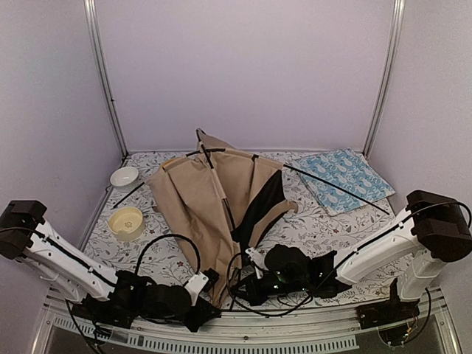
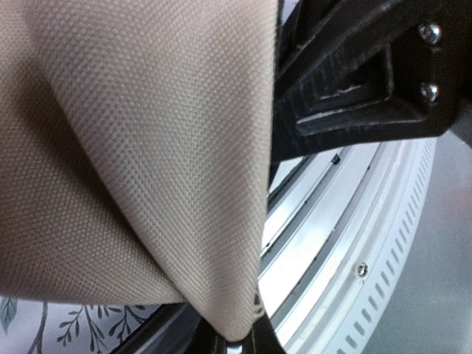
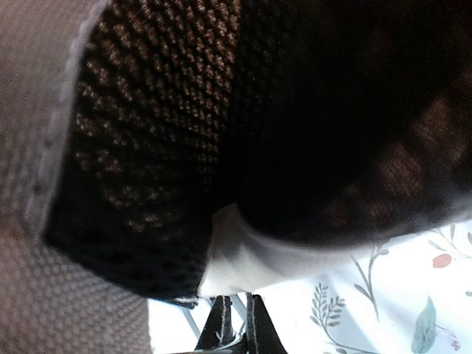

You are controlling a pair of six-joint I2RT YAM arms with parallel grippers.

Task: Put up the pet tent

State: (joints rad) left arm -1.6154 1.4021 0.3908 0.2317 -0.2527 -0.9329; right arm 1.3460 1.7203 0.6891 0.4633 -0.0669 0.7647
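My right gripper should move outward, since the black mesh's lower corner (image 3: 190, 295) hangs beside its fingers, and take that mesh corner while my left gripper holds the canvas.
The pet tent (image 1: 199, 199) lies collapsed in the middle of the table, tan canvas with a black inner panel (image 1: 262, 206) and thin black poles (image 1: 335, 186) sticking out to the right. My left gripper (image 1: 209, 279) is at the tent's near tip. In the left wrist view tan canvas (image 2: 133, 147) fills the left half of the frame and my left gripper (image 2: 236, 341) is shut on its corner. My right gripper (image 1: 240, 286) is just right of it. In the right wrist view my right gripper (image 3: 240, 317) is nearly closed just below a white fabric edge (image 3: 243, 262) and black mesh (image 3: 147, 147).
A blue patterned cushion (image 1: 343, 177) lies at the back right under a pole. A yellow bowl (image 1: 127, 221) and a white bowl (image 1: 124, 176) stand at the left. The table's metal front rail (image 2: 346, 243) runs right beside both grippers. Walls close in on three sides.
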